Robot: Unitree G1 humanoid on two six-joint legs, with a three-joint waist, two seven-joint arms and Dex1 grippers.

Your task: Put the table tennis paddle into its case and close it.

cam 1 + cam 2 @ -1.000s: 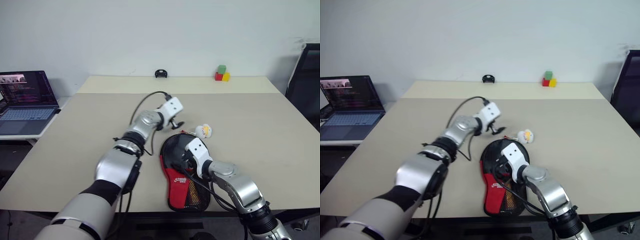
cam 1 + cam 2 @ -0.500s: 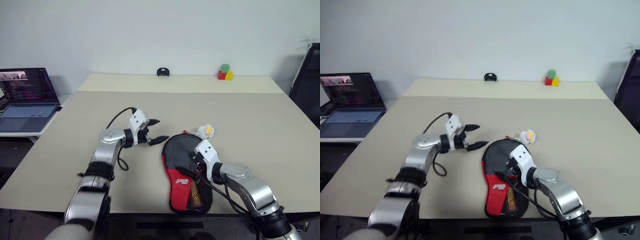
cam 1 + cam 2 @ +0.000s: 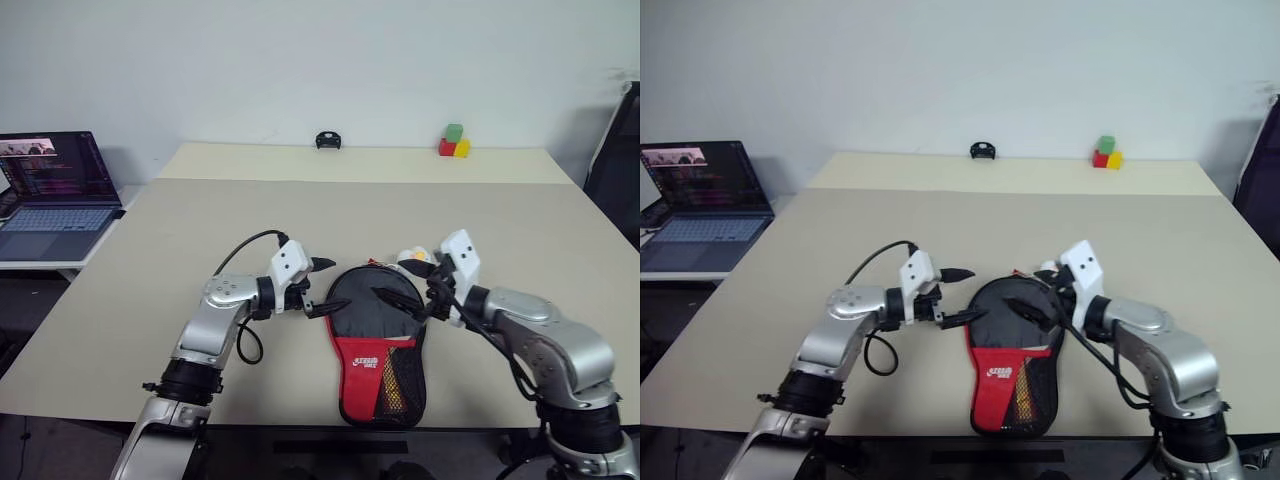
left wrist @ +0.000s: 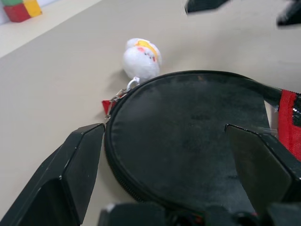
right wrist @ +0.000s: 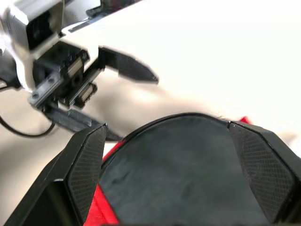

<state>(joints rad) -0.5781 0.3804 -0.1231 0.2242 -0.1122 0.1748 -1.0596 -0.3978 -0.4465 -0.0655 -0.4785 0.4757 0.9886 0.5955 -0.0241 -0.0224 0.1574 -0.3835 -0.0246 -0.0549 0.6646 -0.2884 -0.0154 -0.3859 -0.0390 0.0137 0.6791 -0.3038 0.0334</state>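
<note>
I expect the ball charm to drag the zipper around toward the mesh pocket when I pull it, since it lies at the case's round rim [image 3: 386, 266].
The case [image 3: 372, 345] lies flat near the table's front edge, with its round black end away from me and its red panel and mesh pocket toward me. Its white-yellow ball charm [image 4: 141, 59] rests on the table just beyond the round end. The table tennis paddle is out of view. My left gripper [image 3: 321, 287] hovers open at the left rim of the case's round end, pointing right. From the other side, my right gripper [image 3: 400, 280] stands open a little above that round end, pointing left. Both wrist views look over the black top [image 5: 188, 155] between spread fingers.
An open laptop [image 3: 50, 195] sits on a side table at the left. Coloured blocks [image 3: 452, 143] and a small black object [image 3: 326, 140] stand at the table's far edge. A dark chair [image 3: 618, 150] is at the right.
My left arm has drawn back toward me and turned its gripper onto the case's left rim. My right gripper has lifted off the case and moved to the right.
</note>
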